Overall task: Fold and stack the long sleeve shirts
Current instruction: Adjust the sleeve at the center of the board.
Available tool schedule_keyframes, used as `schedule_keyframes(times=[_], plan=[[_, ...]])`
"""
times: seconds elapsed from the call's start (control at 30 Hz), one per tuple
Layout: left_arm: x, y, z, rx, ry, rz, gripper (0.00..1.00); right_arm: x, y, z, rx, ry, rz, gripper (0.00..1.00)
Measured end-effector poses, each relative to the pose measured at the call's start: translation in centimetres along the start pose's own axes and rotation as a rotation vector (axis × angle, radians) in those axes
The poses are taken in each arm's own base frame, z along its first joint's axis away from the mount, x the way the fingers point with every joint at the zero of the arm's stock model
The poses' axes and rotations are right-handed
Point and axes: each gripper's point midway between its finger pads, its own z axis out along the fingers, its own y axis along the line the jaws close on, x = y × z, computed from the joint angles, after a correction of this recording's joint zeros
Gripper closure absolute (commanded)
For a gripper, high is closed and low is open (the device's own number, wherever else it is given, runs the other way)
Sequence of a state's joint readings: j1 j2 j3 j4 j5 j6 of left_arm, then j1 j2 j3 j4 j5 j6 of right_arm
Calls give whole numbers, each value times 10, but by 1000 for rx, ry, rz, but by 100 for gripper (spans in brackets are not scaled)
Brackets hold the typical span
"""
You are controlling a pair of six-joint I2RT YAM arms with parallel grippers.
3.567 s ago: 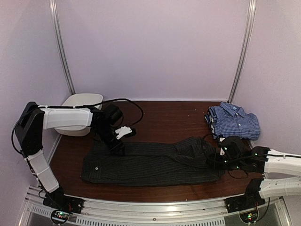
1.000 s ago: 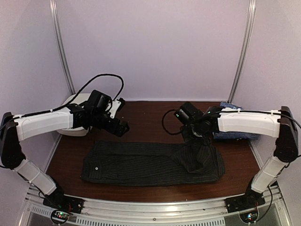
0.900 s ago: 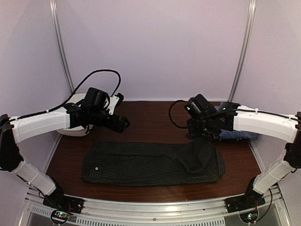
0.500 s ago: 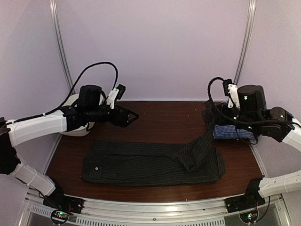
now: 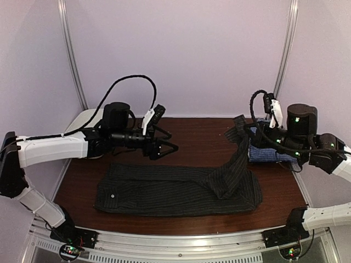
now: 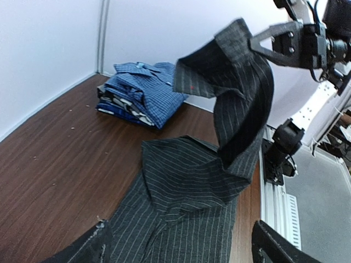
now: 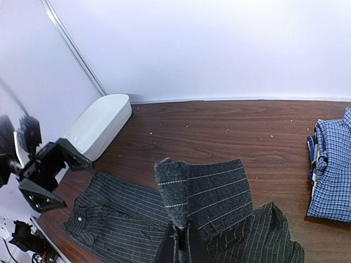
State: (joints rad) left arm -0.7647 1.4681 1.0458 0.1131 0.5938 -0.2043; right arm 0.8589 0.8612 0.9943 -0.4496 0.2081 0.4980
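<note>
The raised sleeve bunches [image 5: 226, 185] on top of the black shirt, so my left gripper needs to keep the sleeve's upper end down while my right gripper pulls the sleeve's cuff away.
The black pinstriped long sleeve shirt [image 5: 175, 189] lies flat along the front of the table. One of its sleeves [image 5: 238, 156] is pulled up toward the back right, with my right gripper [image 5: 247, 127] shut on the cuff [image 7: 203, 186]. Under that arm, at the back right, sits the blue-and-white checked shirt [image 5: 269, 154], folded. My left gripper [image 5: 167, 143] hovers open above the bare wood behind the black shirt, pointing right with nothing between its fingers. From the left wrist the raised sleeve [image 6: 241, 93] hangs ahead, beside the checked shirt [image 6: 142, 93].
A white oval tub [image 7: 101, 126] stands at the back left corner, mostly hidden behind my left arm in the top view. Pale walls close in the table on three sides. A metal rail [image 5: 181, 246] runs along the near edge.
My right gripper has carried the sleeve cuff up and to the back right, just left of the checked shirt. My left arm has swung right, away from the tub, toward the table's middle.
</note>
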Motion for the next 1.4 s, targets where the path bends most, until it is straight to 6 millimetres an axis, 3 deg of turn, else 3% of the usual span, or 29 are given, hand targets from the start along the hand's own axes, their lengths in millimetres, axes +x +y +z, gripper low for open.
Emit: schedule_keyframes(times=[0.23,0.37,0.53,0.7,0.97,1.23,1.4], plan=[[25,-17,31,96,71,67,15,-31,-6,-31,-3,-122,131,100],[33,-13,40,104,92,91,17,-31,-18,-39,29,-151,254,100],[43,-12,50,115,120,119,17,2,-46,-34,149,-119,339,100],[55,-23,61,135,158,176,18,30,-76,-31,292,-99,369,100],[83,-25,74,136,236,200,19,80,-128,-30,557,-45,304,99],[88,-20,73,105,258,209,19,94,-154,-38,731,-21,201,100],[89,-18,74,94,261,218,19,102,-159,-40,750,-5,190,100]])
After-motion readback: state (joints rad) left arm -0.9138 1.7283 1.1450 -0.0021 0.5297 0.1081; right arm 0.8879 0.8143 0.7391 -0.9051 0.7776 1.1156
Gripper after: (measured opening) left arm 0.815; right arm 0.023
